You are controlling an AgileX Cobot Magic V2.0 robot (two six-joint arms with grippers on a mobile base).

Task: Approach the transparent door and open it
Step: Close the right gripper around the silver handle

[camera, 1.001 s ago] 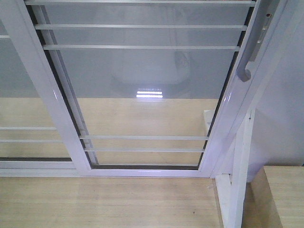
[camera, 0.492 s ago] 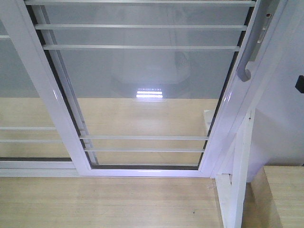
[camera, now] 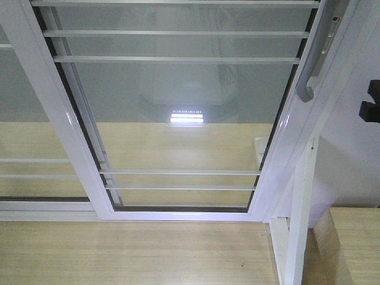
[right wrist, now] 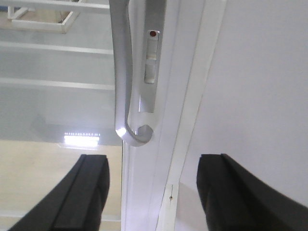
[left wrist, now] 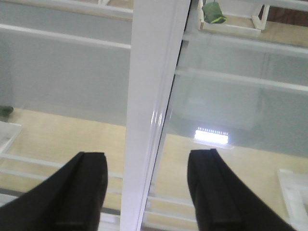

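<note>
I expect the transparent door to slide sideways across the neighbouring glass panel when I pull the door's handle, because the neighbouring glass panel's upright can be seen behind the door.
The transparent door fills the front view: clear glass, thin white bars, white frame. Its curved silver handle runs down the right stile. My right gripper shows as black pieces at the right edge, level with the handle's lower end and apart from it. In the right wrist view the handle and a latch slide with a red dot hang just above my open right gripper, which holds nothing. My left gripper is open, with a white upright frame bar showing between its fingers.
A similar glass panel without a handle stands left of the door. Right of the door are a white wall, a white post and a wood-coloured block. Pale wooden floor lies in front.
My right gripper has come into the front view at the right edge and moved further in, towards the handle's height. The door has not moved.
</note>
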